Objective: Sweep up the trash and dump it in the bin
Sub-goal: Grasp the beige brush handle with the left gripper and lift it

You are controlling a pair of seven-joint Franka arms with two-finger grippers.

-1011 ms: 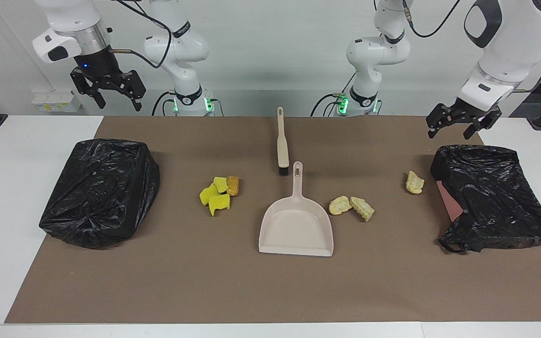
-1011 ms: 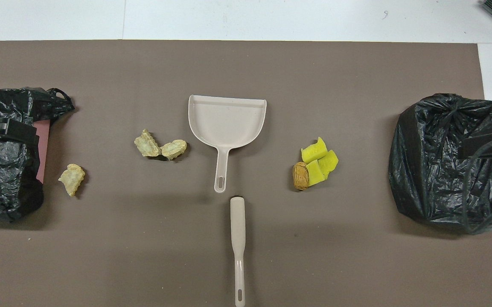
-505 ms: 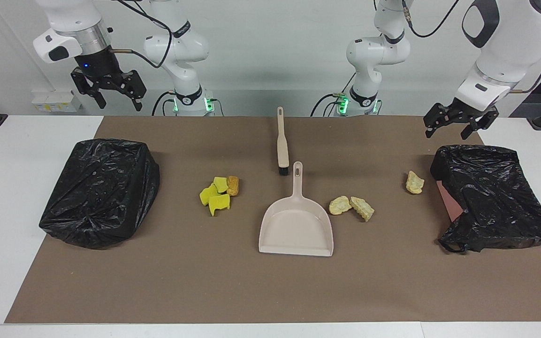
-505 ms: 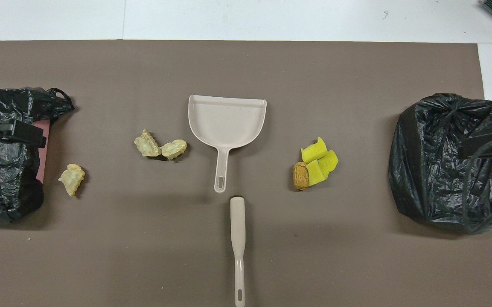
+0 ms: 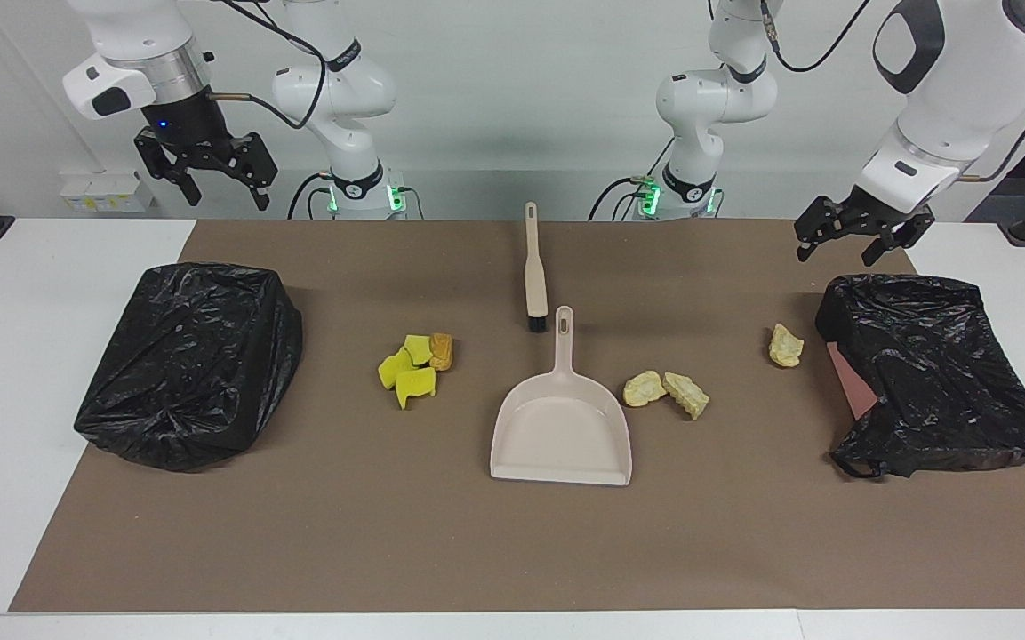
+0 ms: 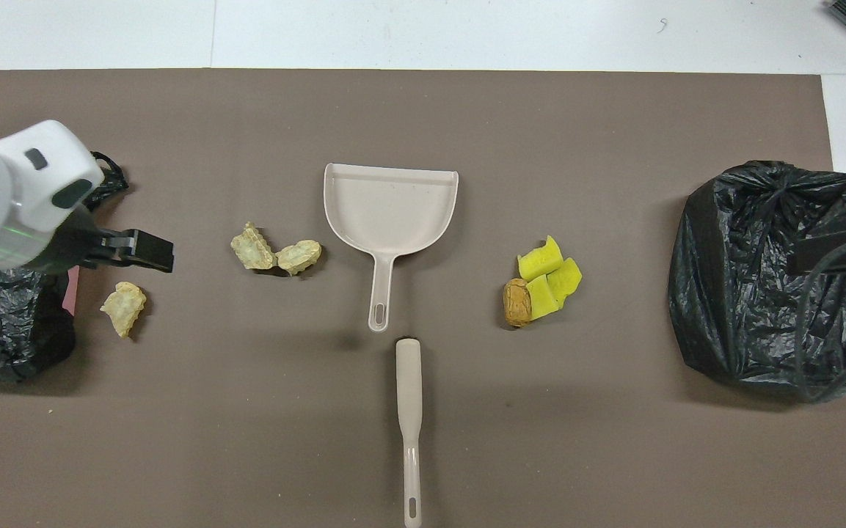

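Observation:
My left gripper should keep moving to the slim handle [image 6: 411, 474] until it closes there, because the brush [image 6: 408, 383] lies away from the dustpan with its handle toward the robots.
The trash lies on the brown mat: two pale yellow chunks [image 5: 665, 391] [image 6: 276, 253] beside the dustpan, and a third chunk [image 5: 785, 345] [image 6: 123, 308] beside the bin at the left arm's end. Yellow-green sponge pieces [image 5: 405, 373] [image 6: 551, 277] and an orange-brown lump [image 5: 442, 351] [image 6: 516, 301] lie toward the right arm's end. The beige dustpan [image 5: 563, 431] [image 6: 391, 209] lies mid-mat, with the brush [image 5: 534, 271] [image 6: 409, 400] nearer to the robots. My left gripper [image 5: 835, 253] [image 6: 158, 253] is open and empty, in the air over the mat beside that bin. My right gripper [image 5: 226, 200] is open and empty, high above its bin.
Two bins lined with black bags stand on the mat: one at the right arm's end [image 5: 192, 360] [image 6: 771, 275], one at the left arm's end [image 5: 934, 373] [image 6: 4, 330] with a reddish wall showing. White table [image 5: 23, 356] surrounds the mat.
My left gripper has moved from over its bin toward the table's middle and is now over the mat beside the lone pale chunk. The right arm has barely moved.

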